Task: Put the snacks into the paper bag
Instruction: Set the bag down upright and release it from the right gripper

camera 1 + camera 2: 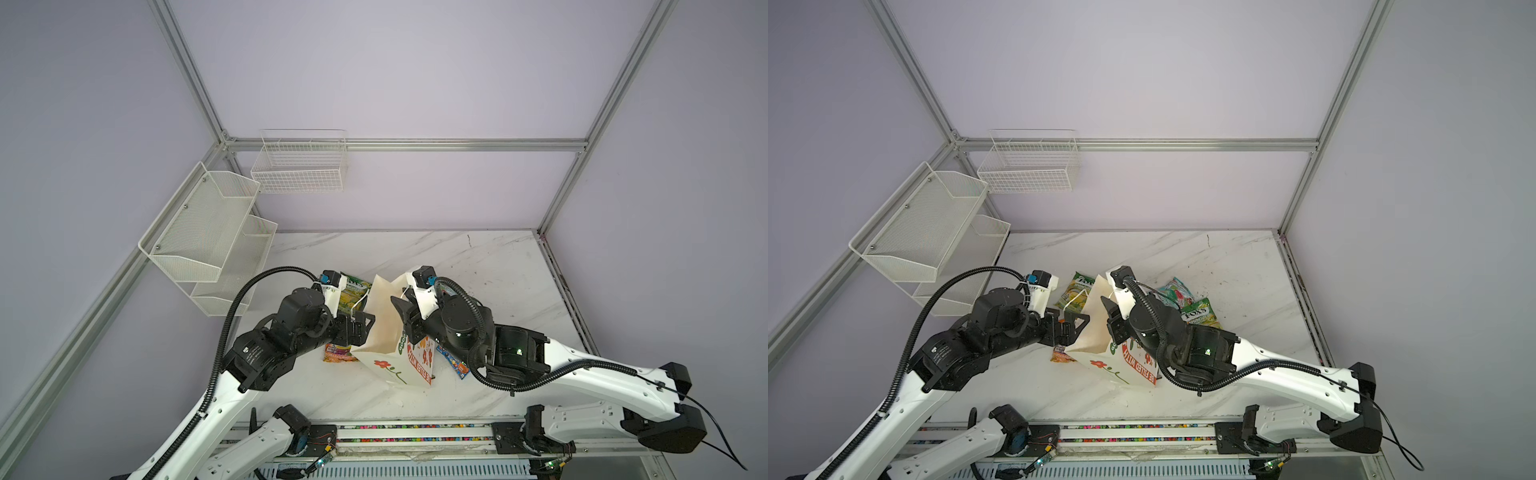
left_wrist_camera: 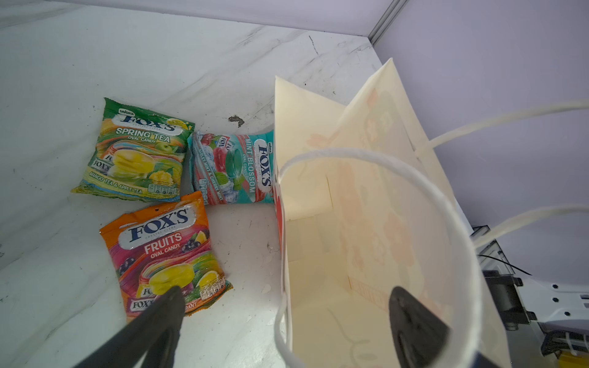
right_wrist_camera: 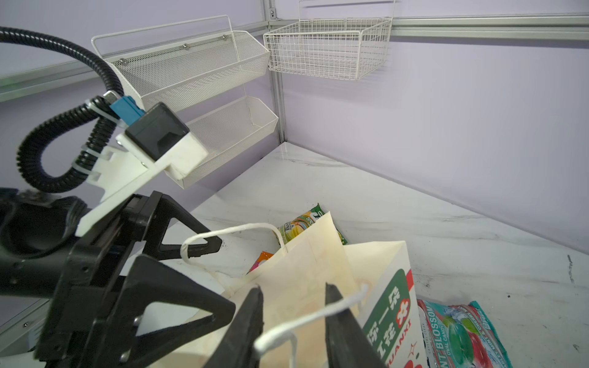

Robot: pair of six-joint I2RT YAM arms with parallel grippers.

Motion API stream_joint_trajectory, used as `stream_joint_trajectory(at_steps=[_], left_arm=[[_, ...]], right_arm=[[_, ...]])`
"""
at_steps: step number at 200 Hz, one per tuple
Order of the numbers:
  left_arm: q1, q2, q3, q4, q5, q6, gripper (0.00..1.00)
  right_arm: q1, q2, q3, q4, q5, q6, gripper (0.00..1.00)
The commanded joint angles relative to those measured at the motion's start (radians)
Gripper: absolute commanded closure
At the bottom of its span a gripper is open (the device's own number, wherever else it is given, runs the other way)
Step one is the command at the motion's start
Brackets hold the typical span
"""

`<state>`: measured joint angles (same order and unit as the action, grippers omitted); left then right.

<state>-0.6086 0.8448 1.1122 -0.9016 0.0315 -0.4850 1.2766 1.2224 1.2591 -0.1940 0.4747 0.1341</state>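
The paper bag (image 1: 390,364) is between the robot's right gripper and the orange FOX'S pouch, so next the left gripper pinches the bag's side (image 2: 283,276) and lifts the bag out of the way.
The paper bag (image 1: 384,332) (image 1: 1094,332) (image 2: 318,191) (image 3: 318,255) stands upright mid-table with its mouth open. My left gripper (image 1: 363,330) (image 1: 1077,330) (image 2: 287,291) is open and straddles the bag's left wall. One finger is inside and one is over the orange FOX'S pouch (image 2: 165,248) (image 1: 338,353). A white cord handle (image 3: 197,239) hangs on one of its fingers. My right gripper (image 1: 401,316) (image 1: 1108,313) (image 3: 293,286) is over the bag's mouth. Its jaws stand apart with the other cord handle (image 3: 302,321) running between them. Around the bag lie a green pouch (image 2: 140,156), teal pouches (image 2: 236,169) (image 3: 459,334), another green pouch (image 1: 1200,316) and a blue packet (image 1: 455,361).
Two white mesh baskets (image 1: 208,232) hang on the left wall and a wire basket (image 1: 299,166) on the back wall. Aluminium frame posts (image 1: 557,208) stand at the table's back corners. A rail (image 1: 569,307) runs along the table's right edge.
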Motion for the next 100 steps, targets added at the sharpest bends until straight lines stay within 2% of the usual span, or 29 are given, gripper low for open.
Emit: stream_joint_trajectory(at_steps=[1,15,44,77,100], left_arm=[[0.000,0.023,-0.026,0.019,-0.032,-0.013,0.06],[0.000,0.028,-0.041,0.041,-0.032,-0.012,0.14],[0.000,0.045,-0.069,0.075,-0.021,-0.020,0.36],[0.000,0.057,-0.089,0.081,-0.018,-0.027,0.41],[0.000,0.054,-0.105,0.083,-0.019,-0.027,0.50]], right_arm=[[0.005,-0.026,0.002,0.024,0.012,0.019,0.66],[0.004,-0.029,0.005,0.020,0.013,0.021,0.66],[0.006,-0.032,0.005,0.017,0.013,0.024,0.67],[0.005,-0.038,-0.003,0.024,0.008,0.024,0.67],[0.006,-0.042,-0.006,0.025,0.009,0.025,0.67]])
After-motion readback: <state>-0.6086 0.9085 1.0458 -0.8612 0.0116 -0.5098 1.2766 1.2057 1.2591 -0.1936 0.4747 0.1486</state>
